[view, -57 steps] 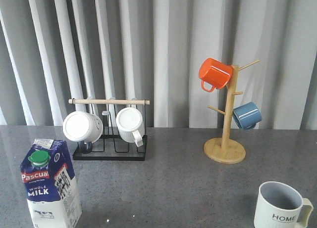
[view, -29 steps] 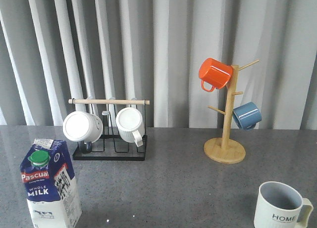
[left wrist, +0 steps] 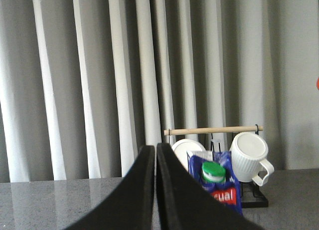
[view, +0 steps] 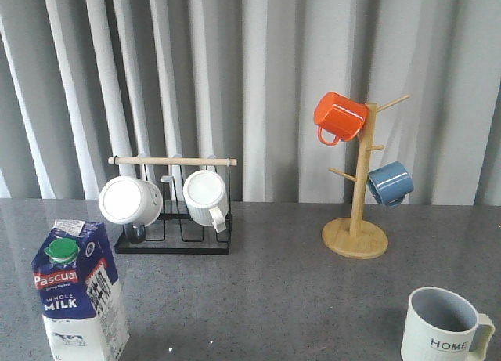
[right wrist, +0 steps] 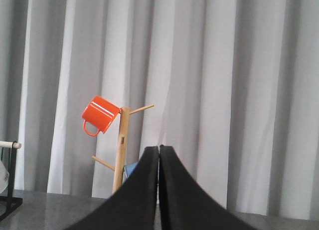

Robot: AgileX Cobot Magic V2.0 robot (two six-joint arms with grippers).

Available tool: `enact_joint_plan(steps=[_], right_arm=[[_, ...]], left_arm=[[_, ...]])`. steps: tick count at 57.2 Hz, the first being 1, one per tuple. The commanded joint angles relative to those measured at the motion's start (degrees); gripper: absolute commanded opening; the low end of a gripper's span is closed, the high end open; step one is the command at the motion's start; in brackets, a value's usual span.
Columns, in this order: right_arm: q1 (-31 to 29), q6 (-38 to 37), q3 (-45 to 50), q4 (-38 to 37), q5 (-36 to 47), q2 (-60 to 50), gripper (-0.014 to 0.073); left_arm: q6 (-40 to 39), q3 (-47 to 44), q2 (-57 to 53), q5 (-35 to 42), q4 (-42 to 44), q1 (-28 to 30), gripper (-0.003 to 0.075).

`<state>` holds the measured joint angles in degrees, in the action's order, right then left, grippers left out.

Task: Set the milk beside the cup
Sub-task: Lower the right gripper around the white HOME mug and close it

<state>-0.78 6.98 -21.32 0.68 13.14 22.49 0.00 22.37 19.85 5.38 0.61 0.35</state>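
Observation:
The cup (view: 440, 327) is far across the table from the milk, so my right gripper needs to grab the cup by its handle (view: 484, 338) and move it closer first.
The milk (view: 78, 294), a blue-and-white carton with a green cap and a red Pascual label, stands upright at the table's near left. The cup (view: 444, 326), a pale ribbed mug lettered HOME, sits at the near right, far from the carton. Neither gripper shows in the front view. In the left wrist view my left gripper (left wrist: 155, 147) is shut with nothing in it, and the milk (left wrist: 218, 182) stands beyond it, partly hidden by one finger. My right gripper (right wrist: 158, 148) is shut and empty too; the cup is out of its view.
A black rack with a wooden bar (view: 174, 220) holds two white mugs at the back left. A wooden mug tree (view: 356, 220) at the back right carries an orange mug (view: 340, 117) and a blue mug (view: 390, 182). Grey curtains hang behind the dark table (view: 266, 298).

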Motion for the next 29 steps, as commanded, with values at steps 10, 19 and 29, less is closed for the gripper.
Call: enact_joint_plan(steps=[10, 19, 29], right_arm=[[0.0, -0.4, -24.8, 0.1, -23.2, 23.0, -0.0009], [0.0, -1.7, -26.7, 1.5, -27.1, 26.1, -0.0009], [0.0, -4.3, -26.7, 3.5, -29.6, 26.4, -0.0007]], left_arm=[[0.6, 22.4, 19.5, -8.1, -2.9, 0.1, -0.0007], [0.0, 23.3, 22.6, -4.7, -2.9, -0.4, -0.0007], [-3.6, 23.3, 23.6, -8.3, -2.9, -1.6, -0.0004]])
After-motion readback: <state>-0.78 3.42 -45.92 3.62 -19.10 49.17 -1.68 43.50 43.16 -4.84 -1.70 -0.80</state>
